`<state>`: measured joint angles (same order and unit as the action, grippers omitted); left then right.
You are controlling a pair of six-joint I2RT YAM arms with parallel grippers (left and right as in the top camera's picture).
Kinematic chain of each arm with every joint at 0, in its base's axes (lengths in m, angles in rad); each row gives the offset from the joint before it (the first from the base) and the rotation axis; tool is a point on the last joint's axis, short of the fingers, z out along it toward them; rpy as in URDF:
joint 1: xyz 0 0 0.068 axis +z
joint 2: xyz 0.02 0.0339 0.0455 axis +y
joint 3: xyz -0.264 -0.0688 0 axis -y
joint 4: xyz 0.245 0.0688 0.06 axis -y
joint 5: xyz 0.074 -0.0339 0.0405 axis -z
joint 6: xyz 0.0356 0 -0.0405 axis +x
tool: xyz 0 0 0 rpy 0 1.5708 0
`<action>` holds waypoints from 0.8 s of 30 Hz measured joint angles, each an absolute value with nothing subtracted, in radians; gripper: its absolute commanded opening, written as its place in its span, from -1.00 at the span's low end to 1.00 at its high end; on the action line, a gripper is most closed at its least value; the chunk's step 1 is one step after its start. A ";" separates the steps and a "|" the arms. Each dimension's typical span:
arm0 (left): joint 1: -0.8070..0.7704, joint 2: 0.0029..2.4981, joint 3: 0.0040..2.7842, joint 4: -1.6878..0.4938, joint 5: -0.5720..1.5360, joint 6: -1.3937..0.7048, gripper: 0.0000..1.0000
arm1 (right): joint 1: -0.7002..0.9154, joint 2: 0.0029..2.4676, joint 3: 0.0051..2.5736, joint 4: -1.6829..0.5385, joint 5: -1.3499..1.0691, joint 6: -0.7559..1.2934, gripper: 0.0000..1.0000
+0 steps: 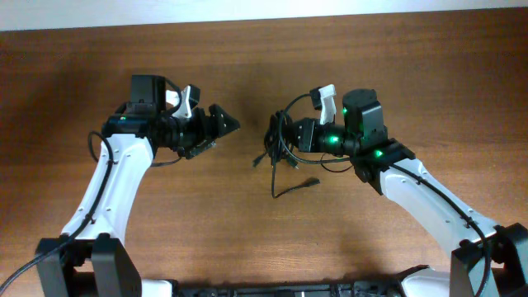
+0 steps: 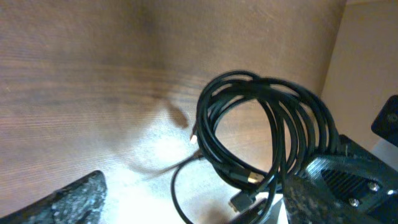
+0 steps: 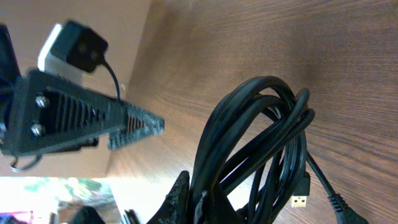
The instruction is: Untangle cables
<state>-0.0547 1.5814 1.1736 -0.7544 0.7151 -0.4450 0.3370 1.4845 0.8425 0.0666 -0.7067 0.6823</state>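
The coil [image 2: 214, 140] will come along as one bunched tangle, with the plugs, when I carry it with my left gripper, because strands of cable cross and wrap over one another [image 2: 273, 174].
The cables [image 1: 277, 142] are a coiled bundle of thin black cords, held upright over the middle of the table. My right gripper [image 1: 290, 136] is shut on the bundle's right side; in the right wrist view its fingers [image 3: 196, 190] pinch several strands [image 3: 249, 137]. A USB plug [image 3: 300, 200] hangs from the coil. One loose end [image 1: 293, 188] trails on the wood. My left gripper [image 1: 227, 125] is open and empty, a short way left of the bundle. In its view the coil [image 2: 267, 124] hangs ahead of its spread fingers [image 2: 193, 205].
The wooden table [image 1: 247, 239] runs to a pale edge at the back [image 1: 264, 10]. Both arm bases stand at the front [image 1: 91, 264] [image 1: 495, 264]. The left gripper shows in the right wrist view [image 3: 93, 118], pointing at the coil.
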 measured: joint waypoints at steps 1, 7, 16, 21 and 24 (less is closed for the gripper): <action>-0.060 1.581 1.174 -0.762 0.719 -0.453 0.67 | 0.337 1.485 0.842 0.071 -0.706 0.702 -0.92; -0.081 1.581 1.126 -0.754 0.745 -0.551 0.62 | 0.337 1.485 0.842 0.138 -0.716 0.798 -0.92; -0.083 1.581 0.931 -0.445 0.872 -0.767 1.00 | 0.337 1.486 0.842 0.196 -0.777 0.858 -0.92; -0.109 1.581 0.867 -0.294 0.916 -0.945 0.55 | 0.337 1.486 0.842 0.196 -0.781 0.865 -0.92; -0.155 1.581 0.847 -0.221 0.921 -1.040 0.27 | 0.337 1.486 0.842 0.196 -0.784 0.866 -0.92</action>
<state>-0.1551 1.5814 0.8474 -0.2207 0.9207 -1.0401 0.3370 1.4860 0.8421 0.1959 -0.7841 0.8661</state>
